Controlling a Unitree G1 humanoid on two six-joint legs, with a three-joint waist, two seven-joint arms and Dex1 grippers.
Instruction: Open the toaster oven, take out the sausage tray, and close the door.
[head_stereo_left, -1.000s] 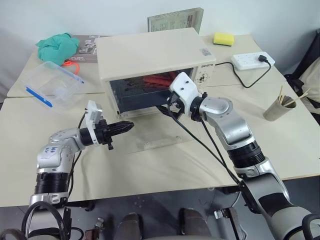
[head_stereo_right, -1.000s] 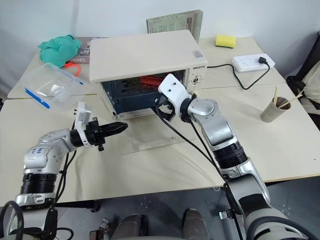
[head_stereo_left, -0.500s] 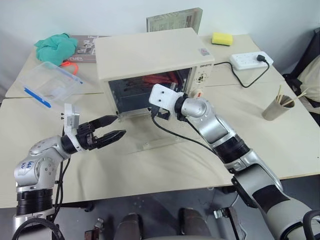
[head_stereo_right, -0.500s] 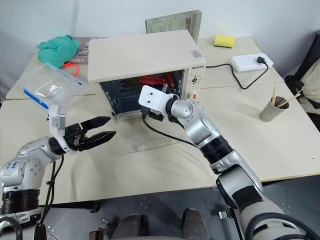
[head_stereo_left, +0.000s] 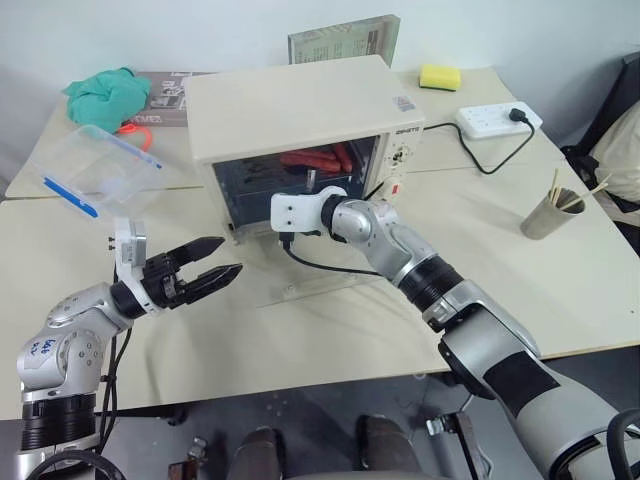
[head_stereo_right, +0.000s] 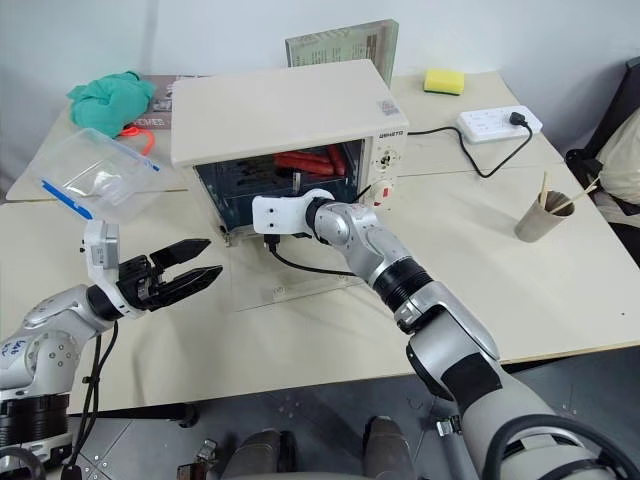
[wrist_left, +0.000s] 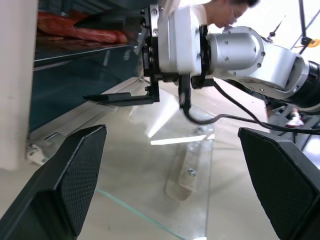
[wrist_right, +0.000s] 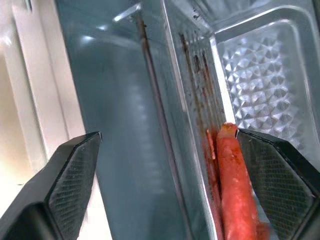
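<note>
My gripper will pull the tray out, and the red sausages (head_stereo_left: 316, 160) will move around but come along with it, because they lie loose inside the tray's raised rim (wrist_right: 184, 100).
The cream-white toaster oven (head_stereo_left: 300, 105) stands mid-table with its glass door (head_stereo_left: 310, 275) folded down flat on the table. Inside, the silver sausage tray (wrist_right: 260, 75) holds red sausages (head_stereo_left: 315, 158). My right gripper (wrist_left: 117, 60) is open at the oven's mouth, one finger above the other. The tray's front edge lines up between the two fingers, just ahead of them, and a sausage (wrist_right: 235, 185) lies close by. My left gripper (head_stereo_left: 225, 258) hovers open and empty over the table, left of the lowered door.
A clear plastic box with a blue clip (head_stereo_left: 95, 170) and a green cloth (head_stereo_left: 105, 90) lie at the left. A book (head_stereo_left: 345, 40) stands behind the oven. To the right are a yellow sponge (head_stereo_left: 440, 77), a power strip (head_stereo_left: 500, 120) with its cord, and a paper cup of sticks (head_stereo_left: 552, 212).
My left gripper opened and drew back to the left, away from the door. My right gripper rolled and moved left along the oven's opening, to in front of the tray.
</note>
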